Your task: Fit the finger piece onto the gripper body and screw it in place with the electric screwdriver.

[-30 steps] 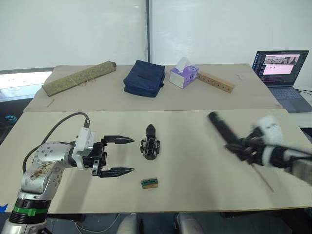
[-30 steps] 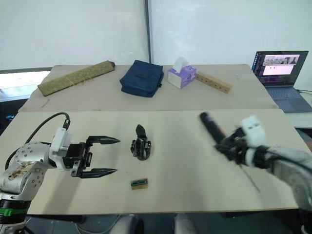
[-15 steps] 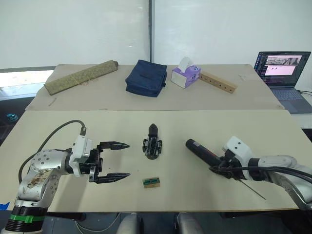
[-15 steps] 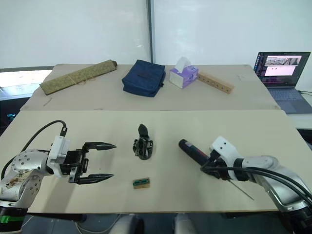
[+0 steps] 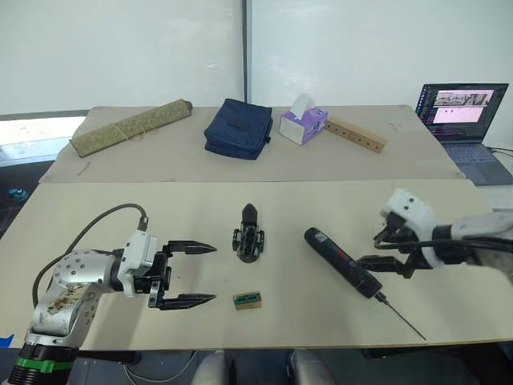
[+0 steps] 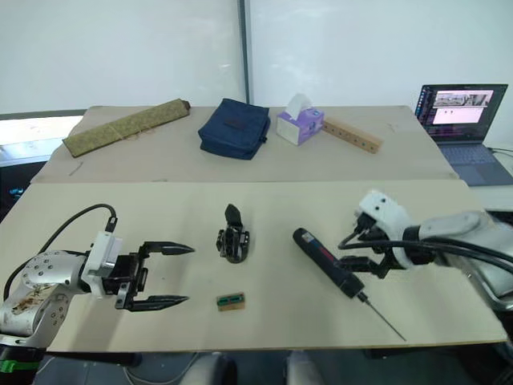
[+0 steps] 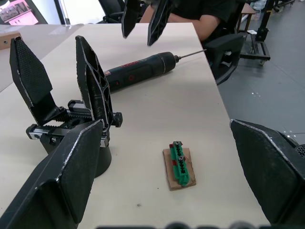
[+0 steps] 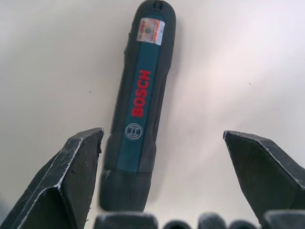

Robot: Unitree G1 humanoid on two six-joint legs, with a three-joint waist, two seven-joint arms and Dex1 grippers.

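Note:
The electric screwdriver (image 5: 343, 263) will keep the thin bit in its seat when the robot turns the screwdriver tip-down, because the bit runs straight out of the narrow nose (image 5: 381, 297).
The gripper body (image 5: 248, 239) stands mid-table, in front of my left gripper (image 5: 210, 273), which is open and empty. In the left wrist view two black tapered fingers (image 7: 93, 81) rise from the gripper body (image 7: 71, 138); I cannot tell which of them is the finger piece. To the right, the electric screwdriver (image 5: 343, 263) lies flat on the table with its thin bit (image 5: 403, 319) pointing toward the front edge. My right gripper (image 5: 379, 249) hovers open just beside the tool's bit end. The right wrist view looks down on the screwdriver (image 8: 140, 105) between the spread fingers.
A small green-topped block (image 5: 247, 300) lies near the front edge, below the gripper body. On the back table are a rolled mat (image 5: 132, 124), a navy bag (image 5: 238, 128), a tissue box (image 5: 303, 124) and a wooden bar (image 5: 357, 134), and to the right of it is a laptop (image 5: 463, 112). A person (image 7: 205, 14) sits beyond the table's right end.
My right gripper brought the screwdriver down from the air, laid it on the table, opened and drew back to the right. The left gripper stayed open in place.

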